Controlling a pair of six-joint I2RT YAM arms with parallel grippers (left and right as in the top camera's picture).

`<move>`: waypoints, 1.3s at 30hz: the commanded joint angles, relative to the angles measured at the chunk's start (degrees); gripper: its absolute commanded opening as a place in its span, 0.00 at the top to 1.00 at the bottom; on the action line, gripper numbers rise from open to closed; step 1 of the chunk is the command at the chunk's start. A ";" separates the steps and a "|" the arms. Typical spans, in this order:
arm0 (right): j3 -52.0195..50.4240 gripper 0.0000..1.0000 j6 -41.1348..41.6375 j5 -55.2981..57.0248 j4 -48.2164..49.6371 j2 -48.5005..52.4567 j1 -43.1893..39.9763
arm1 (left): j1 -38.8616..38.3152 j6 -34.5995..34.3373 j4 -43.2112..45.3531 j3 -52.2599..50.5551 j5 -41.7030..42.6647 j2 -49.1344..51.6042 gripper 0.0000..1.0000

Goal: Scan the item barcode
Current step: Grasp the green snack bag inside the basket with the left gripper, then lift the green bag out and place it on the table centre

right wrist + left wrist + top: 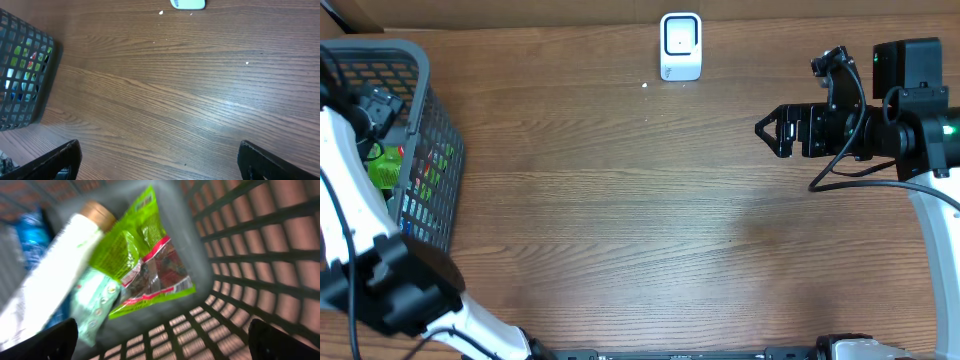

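The white tube has the green snack packet uncovered (131, 247) next to it, so my left gripper keeps going down with its fingers open and then closes them around the packet (152, 267).
In the left wrist view my left gripper (162, 347) hangs open inside the dark mesh basket (250, 255), with nothing between its fingers. Below it lie a green snack packet (135, 245), a white tube with a brown cap (55, 275), a pale teal packet (92, 305) and a blue item (30, 235). The view is blurred and no barcode can be made out. The white barcode scanner (680, 46) stands at the table's far middle. At the right, above the table, my right gripper (770, 130) is open and holds nothing.
The basket (432, 95) sits at the table's left edge with my left arm reaching into it. In the right wrist view the basket (25, 75) is at far left and the scanner (188, 4) at the top edge, with bare wood between.
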 commanded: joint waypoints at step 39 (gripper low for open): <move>1.33 0.00 0.22 -0.35 0.17 -0.31 0.22 | -0.42 3.39 -5.88 9.79 4.52 14.05 0.96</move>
